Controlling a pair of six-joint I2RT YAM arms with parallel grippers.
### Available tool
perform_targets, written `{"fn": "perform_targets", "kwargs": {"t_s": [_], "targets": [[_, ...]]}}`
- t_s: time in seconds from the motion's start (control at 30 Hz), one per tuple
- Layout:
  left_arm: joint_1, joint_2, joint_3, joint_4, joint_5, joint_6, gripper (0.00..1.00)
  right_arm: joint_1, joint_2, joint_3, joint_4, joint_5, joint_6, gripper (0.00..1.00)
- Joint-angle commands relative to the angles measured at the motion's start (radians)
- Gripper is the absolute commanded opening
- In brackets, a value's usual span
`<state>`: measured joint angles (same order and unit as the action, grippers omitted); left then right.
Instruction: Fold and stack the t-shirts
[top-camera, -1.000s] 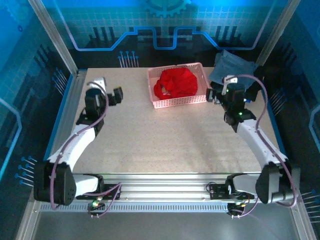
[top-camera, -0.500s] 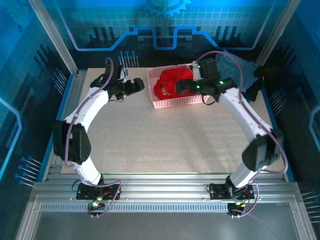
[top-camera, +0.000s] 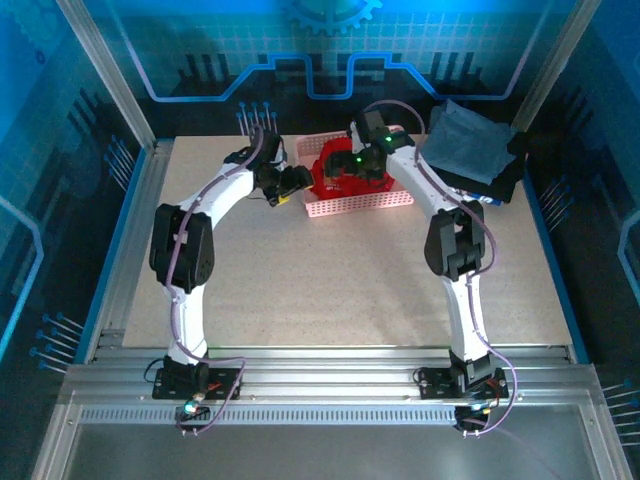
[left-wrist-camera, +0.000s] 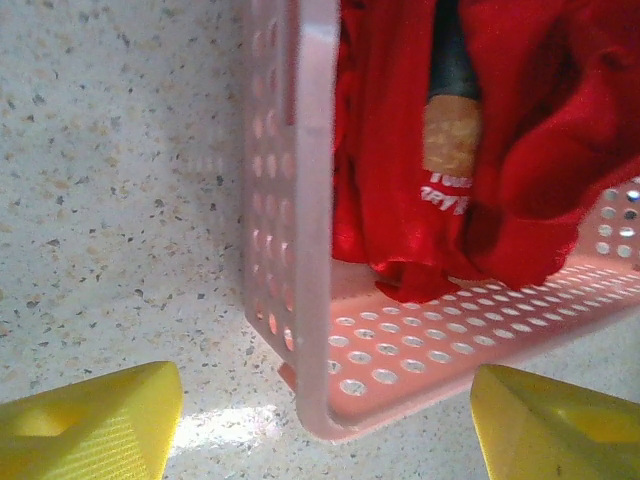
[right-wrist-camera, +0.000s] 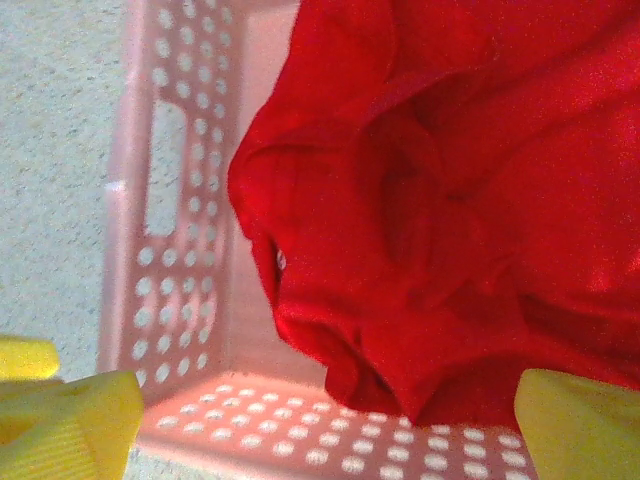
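Note:
The inside of the basket shows only red cloth and the basket's pink bottom (right-wrist-camera: 254, 325), so I expect the basket to be empty when I lift out the red t-shirt (top-camera: 347, 187).
A crumpled bright red t-shirt (top-camera: 326, 168) (right-wrist-camera: 450, 220) lies in the pink mesh basket (top-camera: 350, 207). White lettering and a tan print show on the red t-shirt (left-wrist-camera: 450, 150) in the left wrist view. My left gripper (top-camera: 290, 185) (left-wrist-camera: 325, 430) is open low at the basket's front left corner (left-wrist-camera: 320, 400), one yellow fingertip (left-wrist-camera: 90, 425) on each side of it. My right gripper (top-camera: 358, 170) (right-wrist-camera: 320, 430) hangs open over the basket above the red cloth, with nothing between its fingers. A folded grey-blue t-shirt (top-camera: 465, 140) rests on a dark one (top-camera: 505, 180) at the back right.
The basket (right-wrist-camera: 170, 200) stands at the table's far edge in the middle. The speckled tabletop (top-camera: 330, 280) runs bare from the basket to the arm bases. Aluminium frame posts and blue panels wall in the table on three sides.
Both arms have swung from the table's sides in to the basket: the left to its front left corner, the right over the red t-shirt.

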<state>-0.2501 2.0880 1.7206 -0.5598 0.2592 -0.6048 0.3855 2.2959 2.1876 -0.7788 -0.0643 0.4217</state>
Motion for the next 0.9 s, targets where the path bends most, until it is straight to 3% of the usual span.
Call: {"fn": "perform_targets", "kwargs": {"t_s": [0.0,0.17,0.27,0.4,0.47,0.53,0.6,0.7,0.87], "targets": [[-0.006,0.056,0.043,0.011,-0.012,-0.065,0.71,-0.001,0.124,0.149,-0.037,0.067,0.068,0.96],[-0.012,0.107,0.065,0.014,-0.029,-0.103,0.62,-0.001,0.262,0.306,-0.079,0.118,0.141,0.91],[-0.012,0.123,0.063,0.011,-0.044,-0.123,0.58,0.002,0.276,0.298,-0.031,0.146,0.185,0.80],[-0.008,0.127,0.046,0.003,-0.071,-0.152,0.49,-0.002,0.273,0.244,-0.002,0.175,0.311,0.51],[0.015,0.114,-0.003,0.019,-0.067,-0.228,0.38,-0.014,0.208,0.115,0.107,0.129,0.444,0.29],[0.030,0.094,-0.045,0.058,-0.068,-0.258,0.32,-0.003,0.121,0.022,0.263,0.090,0.455,0.13],[0.036,0.083,-0.046,0.046,-0.082,-0.241,0.27,0.013,0.059,0.061,0.292,0.087,0.387,0.00],[0.061,0.044,-0.097,0.073,-0.087,-0.267,0.17,0.016,-0.025,0.196,0.266,0.009,0.324,0.00],[0.133,-0.087,-0.241,0.116,-0.114,-0.316,0.12,0.024,-0.220,0.301,0.307,-0.141,0.291,0.00]]}}
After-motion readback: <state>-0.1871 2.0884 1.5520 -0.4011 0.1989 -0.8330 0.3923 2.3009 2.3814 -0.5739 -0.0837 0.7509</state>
